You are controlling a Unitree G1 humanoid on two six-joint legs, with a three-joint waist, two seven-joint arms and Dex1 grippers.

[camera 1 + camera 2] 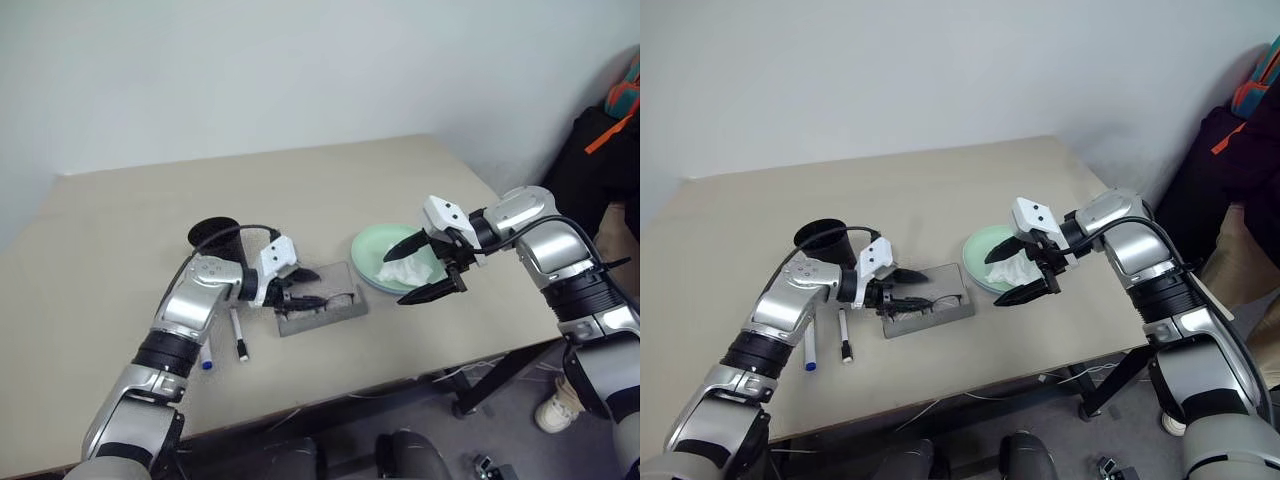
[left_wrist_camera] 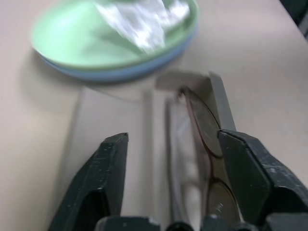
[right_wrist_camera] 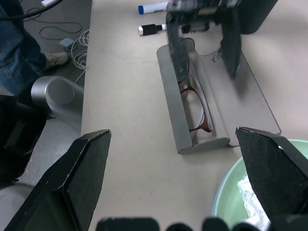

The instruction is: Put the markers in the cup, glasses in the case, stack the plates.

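Note:
Next, I back my left gripper off, as it hangs over the glasses in the open lid's way, and flip the lid's far edge over with closed fingers.
The grey case lies open on the table with the glasses resting inside it. My left gripper hovers open just over the case, its fingers either side of the glasses and not touching them. The mint green plate sits stacked on the light blue plate. My right gripper hangs open above the stack's near edge, holding nothing. Two markers lie on the table by my left forearm, one black-capped, one blue-capped. The black cup stands behind my left wrist.
A crumpled white tissue lies in the green plate. The table's front edge runs close to the markers and the case. A person's shoe and cables show on the floor beside the table.

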